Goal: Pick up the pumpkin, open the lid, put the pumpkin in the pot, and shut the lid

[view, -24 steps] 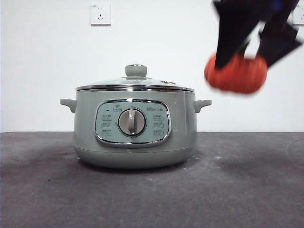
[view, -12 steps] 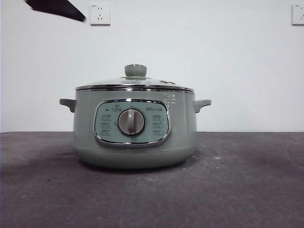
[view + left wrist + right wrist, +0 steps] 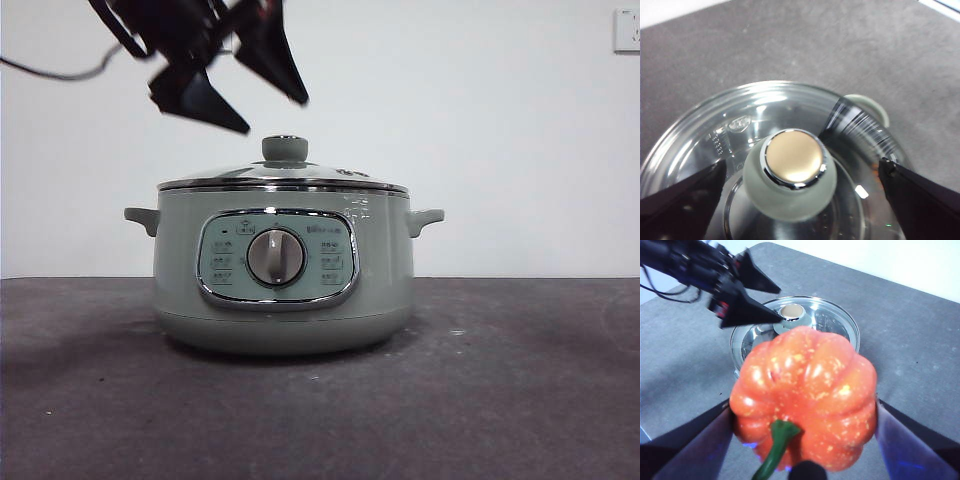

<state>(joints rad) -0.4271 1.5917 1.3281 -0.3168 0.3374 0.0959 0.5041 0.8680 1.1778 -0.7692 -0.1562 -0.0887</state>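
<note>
The round rim [image 3: 283, 184] is just resting on the pot's edge, so I expect the glass lid [image 3: 228, 174] to come clear off in one piece when I lift the knob.
The pale green pot [image 3: 180, 260] stands on the table with the glass lid [image 3: 330, 178] shut on it. My left gripper [image 3: 268, 112] hangs open just above the lid's knob [image 3: 285, 148], a little to its left. In the left wrist view the knob [image 3: 790, 172] lies between the two spread jaws of the left gripper [image 3: 802, 165], over the glass of the lid [image 3: 700, 145]. My right gripper [image 3: 804, 407] is shut on the orange pumpkin [image 3: 805, 390], held high above and off to one side of the lid [image 3: 840, 327]. It is out of the front view.
Dark grey table top [image 3: 500, 380] lies on both sides of the pot. A white wall stands behind, with a socket [image 3: 627, 30] at the upper right. A thin cable [image 3: 50, 72] trails from the left arm.
The right gripper with the pumpkin rose out of the front view's upper right. The left gripper came in from the upper left and dropped to just above the lid's knob.
</note>
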